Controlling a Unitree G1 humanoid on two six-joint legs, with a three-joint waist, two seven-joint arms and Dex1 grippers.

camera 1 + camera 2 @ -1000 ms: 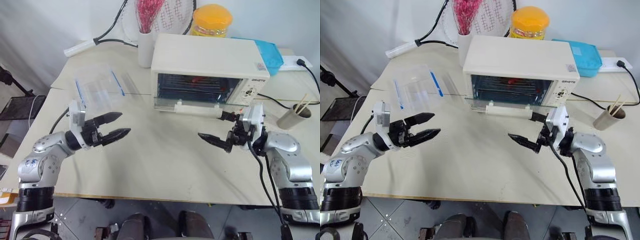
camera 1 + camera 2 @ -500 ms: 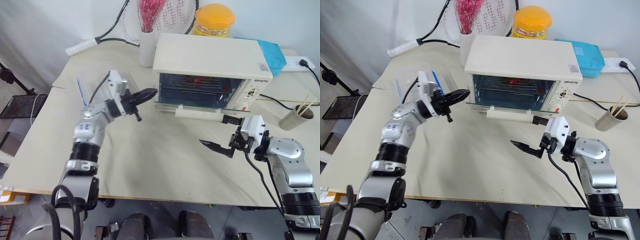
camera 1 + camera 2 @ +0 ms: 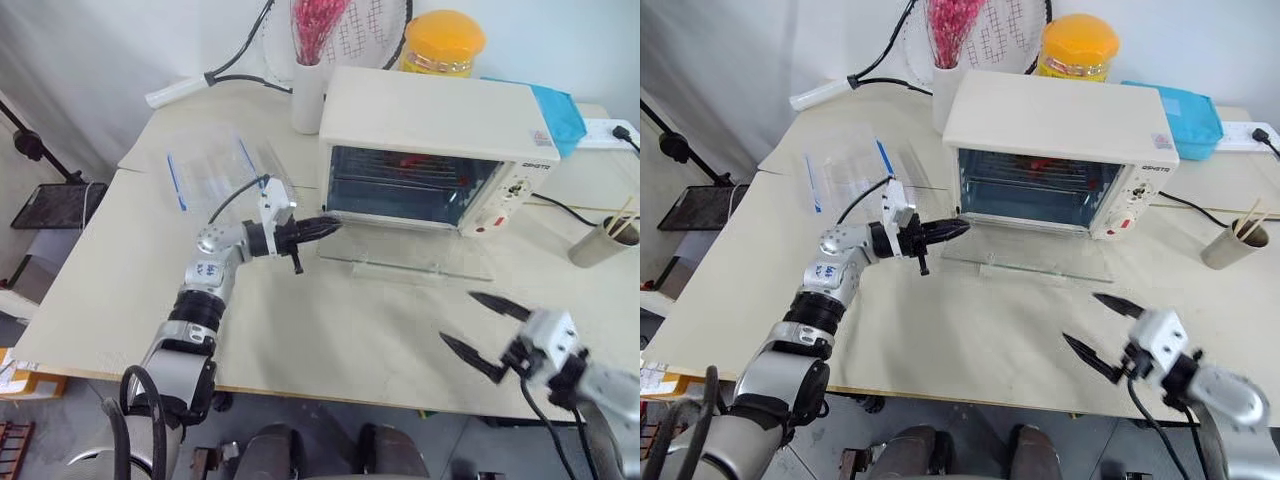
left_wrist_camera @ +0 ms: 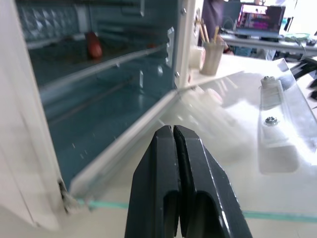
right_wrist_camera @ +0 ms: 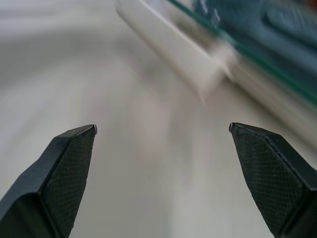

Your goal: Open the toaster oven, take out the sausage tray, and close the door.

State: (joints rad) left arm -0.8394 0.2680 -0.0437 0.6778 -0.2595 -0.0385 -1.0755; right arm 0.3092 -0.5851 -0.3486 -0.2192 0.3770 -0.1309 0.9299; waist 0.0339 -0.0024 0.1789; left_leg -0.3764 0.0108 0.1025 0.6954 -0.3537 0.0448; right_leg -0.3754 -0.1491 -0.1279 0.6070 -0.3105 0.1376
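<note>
The glass door [image 3: 405, 252] is down and clear of the toaster oven's opening. The sausage tray [image 3: 400, 178] will slide out and bring the red sausage along when I pull.
The cream-white toaster oven [image 3: 430, 115] stands at the back of the table. Its glass door [image 3: 410, 265] lies dropped flat on the table, with the bar handle [image 5: 173, 49] along its near edge. Inside, a red sausage [image 4: 94, 44] lies on the silvery sausage tray [image 4: 54, 29] at the rack's level. My left gripper [image 3: 333, 226] is shut on nothing and points level at the lower left corner of the oven's opening, just above the door's hinge end. My right gripper [image 3: 456, 317] hangs open near the table's front edge, well short of the handle.
A clear plastic container with blue clips [image 3: 215, 170] lies left of the oven. A white vase [image 3: 308, 95], a yellow jar [image 3: 443, 45] and a blue box [image 3: 565, 105] stand behind it. A paper cup with sticks [image 3: 605, 240] is at the far right.
The door has dropped from half open to flat. My left gripper has shut and swung right to the oven's left corner. The right gripper has pulled back from the handle, still open.
</note>
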